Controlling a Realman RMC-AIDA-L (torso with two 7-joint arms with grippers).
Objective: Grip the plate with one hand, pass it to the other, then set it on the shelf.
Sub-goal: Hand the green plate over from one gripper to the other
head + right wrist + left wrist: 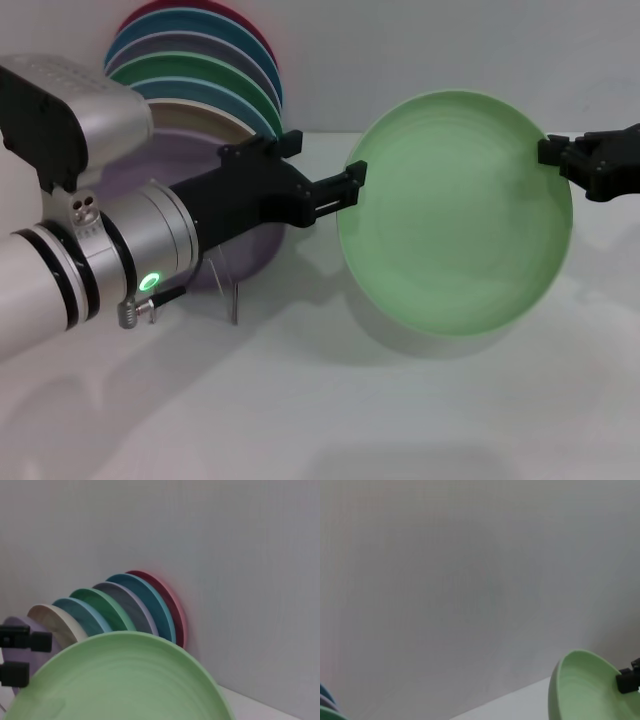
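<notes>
Only my left gripper's slanted fingertips reach the pale green plate's rim (347,186), so I should level the gripper and bring the plate's rim deeper (341,203) between its fingers before closing.
The pale green plate (460,215) hangs in the air above the table, tilted with its face toward me. My right gripper (552,152) is shut on its right rim and carries it. My left gripper (352,187) is at the plate's left rim with its fingers apart on either side of the edge. The right wrist view shows the plate (125,680) with the left gripper (39,657) open beside it. The left wrist view shows the plate (585,690) and the right gripper (626,680) on its rim. The metal wire rack (236,296) stands below my left arm.
A row of upright plates fills the rack at the back left, from a red one (190,12) down to a lilac one (250,250) at the front. They also show in the right wrist view (125,605). A white wall stands behind.
</notes>
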